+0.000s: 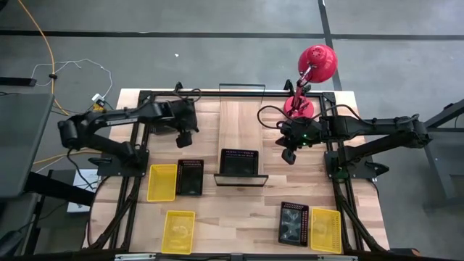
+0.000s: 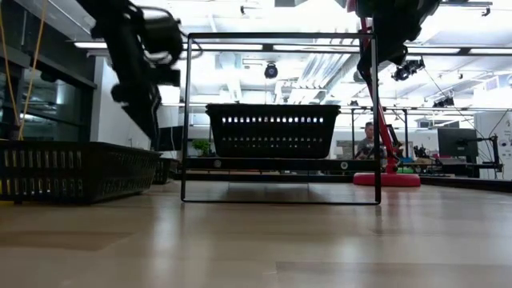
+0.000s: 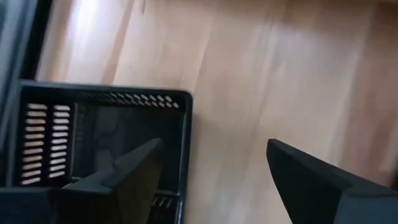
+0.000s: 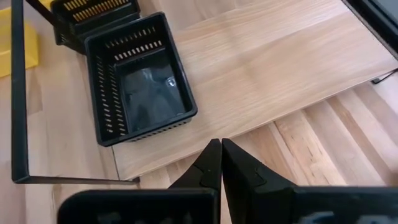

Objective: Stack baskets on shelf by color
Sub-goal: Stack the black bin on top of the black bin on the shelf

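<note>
My gripper will lower the next black basket (image 3: 109,146), and it should fit down into the black basket on the shelf (image 1: 239,162) because that one stands open and empty.
A black basket (image 1: 239,163) (image 4: 140,81) (image 2: 272,130) rests by its bottom on the near end of the shelf (image 1: 239,123), a narrow light-wood board with black wire rails. On the table to its left, a second black basket (image 1: 190,177) (image 3: 99,137) lies beside a yellow basket (image 1: 162,181). My left gripper (image 1: 185,138) (image 3: 211,168) hangs open above the table just beyond that black basket, one finger over the rim of another black basket at the back left, touching nothing. My right gripper (image 1: 290,154) (image 4: 221,152) is shut and empty, raised to the right of the shelf.
Near the table's front edge lie a yellow basket (image 1: 179,232) at the left, and a black basket (image 1: 293,222) beside a yellow one (image 1: 325,230) at the right. A red desk lamp (image 1: 312,72) stands at the far right. Bare wood lies between shelf and right baskets.
</note>
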Available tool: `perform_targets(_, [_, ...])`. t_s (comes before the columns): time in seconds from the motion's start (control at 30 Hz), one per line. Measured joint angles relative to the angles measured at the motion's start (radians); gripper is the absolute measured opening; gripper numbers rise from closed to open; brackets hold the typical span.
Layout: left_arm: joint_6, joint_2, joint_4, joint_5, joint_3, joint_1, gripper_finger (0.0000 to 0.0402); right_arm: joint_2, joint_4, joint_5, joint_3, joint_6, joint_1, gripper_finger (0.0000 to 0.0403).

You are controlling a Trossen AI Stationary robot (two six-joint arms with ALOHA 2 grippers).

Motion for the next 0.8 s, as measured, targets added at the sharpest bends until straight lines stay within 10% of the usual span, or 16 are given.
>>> perform_targets(0.5, [0.005,0.264,0.064,-0.078,0.0,0.072,0.0257,0.0,-0.001,0.029,0.0,0.0,0.0,0.0])
perform_targets(0.8, [-0.003,0.24,0.013,-0.088,0.008,0.057,0.0017,0.0,-0.001,0.029,0.0,0.0,0.0,0.0])
